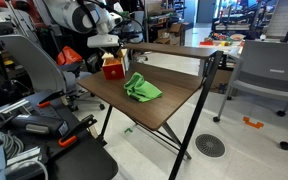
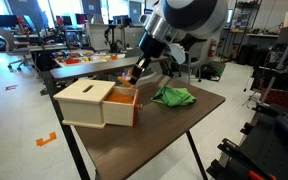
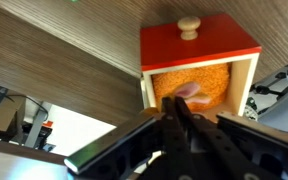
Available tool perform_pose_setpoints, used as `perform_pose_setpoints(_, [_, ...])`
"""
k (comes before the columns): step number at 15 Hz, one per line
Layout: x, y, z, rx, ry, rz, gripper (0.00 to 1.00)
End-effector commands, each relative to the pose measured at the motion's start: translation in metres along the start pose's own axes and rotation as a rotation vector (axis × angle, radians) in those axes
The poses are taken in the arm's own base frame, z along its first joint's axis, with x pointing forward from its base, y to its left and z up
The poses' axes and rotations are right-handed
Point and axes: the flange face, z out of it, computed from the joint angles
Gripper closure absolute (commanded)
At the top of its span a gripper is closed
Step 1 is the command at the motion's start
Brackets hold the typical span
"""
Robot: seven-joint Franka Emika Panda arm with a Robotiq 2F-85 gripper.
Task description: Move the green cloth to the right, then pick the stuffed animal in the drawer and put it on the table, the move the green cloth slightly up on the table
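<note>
I should go on carrying the stuffed animal (image 3: 189, 92) my gripper holds, because the table (image 2: 152, 105) beside the green cloth is clear, until the animal rests there.
The green cloth (image 1: 142, 88) lies crumpled near the middle of the brown table (image 1: 174, 108); it also shows in an exterior view (image 2: 173, 97), beside the drawer. A pale wooden box (image 2: 87, 103) has its red drawer (image 3: 199, 42) pulled open. An orange stuffed animal (image 3: 189, 88) with a pink patch is held above the drawer. My gripper (image 3: 177, 108) hangs just above the open drawer with its fingers closed on the toy. The gripper also shows in both exterior views (image 1: 109, 50) (image 2: 136, 73).
A grey office chair (image 1: 269, 70) stands beyond the table's far side and another chair (image 1: 34, 65) is near the robot base. Orange markers (image 2: 46, 138) lie on the floor. The table edge (image 2: 134, 140) is close in front of the box.
</note>
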Motion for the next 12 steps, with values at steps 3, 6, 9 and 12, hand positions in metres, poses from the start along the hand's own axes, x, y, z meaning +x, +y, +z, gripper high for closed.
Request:
perform_pose_setpoints(3, [-0.032, 0.051, -0.014, -0.046, 0.003, 0.092, 0.98])
perform_pose_setpoints(6, [-0.053, 0.064, -0.005, -0.049, -0.022, 0.118, 0.98])
perform_pose_setpoints(9, [-0.074, 0.068, 0.010, -0.035, -0.057, 0.145, 0.98])
perform_pose_setpoints(12, [-0.093, 0.067, 0.026, -0.017, -0.092, 0.168, 0.98])
